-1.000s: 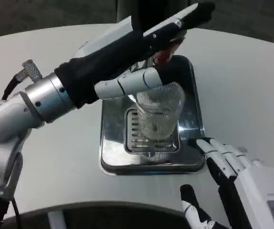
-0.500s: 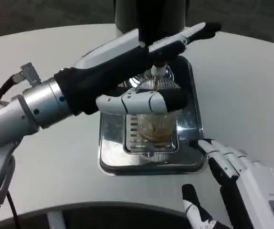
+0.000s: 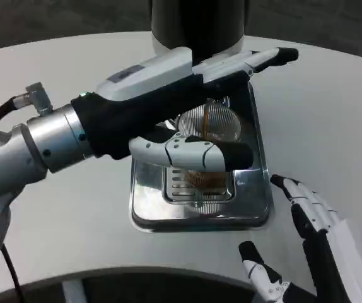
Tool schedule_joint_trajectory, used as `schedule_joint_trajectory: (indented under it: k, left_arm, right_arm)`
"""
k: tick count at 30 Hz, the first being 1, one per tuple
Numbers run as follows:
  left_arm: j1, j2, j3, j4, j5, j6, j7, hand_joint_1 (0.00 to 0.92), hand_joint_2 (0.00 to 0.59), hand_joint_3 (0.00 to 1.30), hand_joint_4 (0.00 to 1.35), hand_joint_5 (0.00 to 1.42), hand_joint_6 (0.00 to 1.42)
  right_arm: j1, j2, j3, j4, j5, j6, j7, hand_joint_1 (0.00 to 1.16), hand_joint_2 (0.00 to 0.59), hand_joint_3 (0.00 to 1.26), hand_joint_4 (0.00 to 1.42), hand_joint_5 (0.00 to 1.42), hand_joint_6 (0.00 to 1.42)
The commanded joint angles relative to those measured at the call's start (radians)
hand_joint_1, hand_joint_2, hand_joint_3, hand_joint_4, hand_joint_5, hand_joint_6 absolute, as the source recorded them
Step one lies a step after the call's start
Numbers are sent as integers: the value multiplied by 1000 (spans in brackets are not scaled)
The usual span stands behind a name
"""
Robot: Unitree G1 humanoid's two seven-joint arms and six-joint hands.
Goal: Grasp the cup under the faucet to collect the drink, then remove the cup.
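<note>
My gripper will carry the cup out, and the drink should stay well below the cup's rim as it moves, because brown shows only low beneath the clear ribbed walls.
A clear ribbed cup stands on the grille of the steel drip tray, under the dark dispenser. A thin brown stream falls into it and brown drink sits at its bottom. My left hand presses the tap lever above the cup, thumb in front of the cup and fingers reaching past it on the far side. My right hand hovers off the tray's right front corner, fingers spread and holding nothing.
The round white table stretches to the right and left of the tray. Its front edge curves just below the tray. My left forearm crosses the table's left half.
The cup has stayed on the grille while my left hand pushed the tap lever down, and brown drink has begun to collect in it. My right hand has drifted slightly right.
</note>
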Motion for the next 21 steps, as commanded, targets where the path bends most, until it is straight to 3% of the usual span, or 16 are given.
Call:
schedule_joint_trajectory:
  k: [1,5,10,21]
  left_arm:
    - [35,15,-16,-37,17,-8,-4,0,130,0,0,0,0]
    - [44,14,-11,-54,18,-1,12,0,130,0,0,0,0]
    - [53,17,-8,-70,22,13,25,0,133,0,0,0,0]
    - [66,33,0,-89,23,30,28,0,133,0,0,0,0]
  right_arm:
    - [-108,27,-38,92,114,42,5,467,318,37,19,33,164]
    - [-227,50,-75,207,214,63,-45,493,294,5,1,15,161]
    - [-369,64,-79,333,282,79,-111,541,245,0,0,0,149]
    - [-556,32,-104,474,379,107,-137,617,214,0,0,0,100]
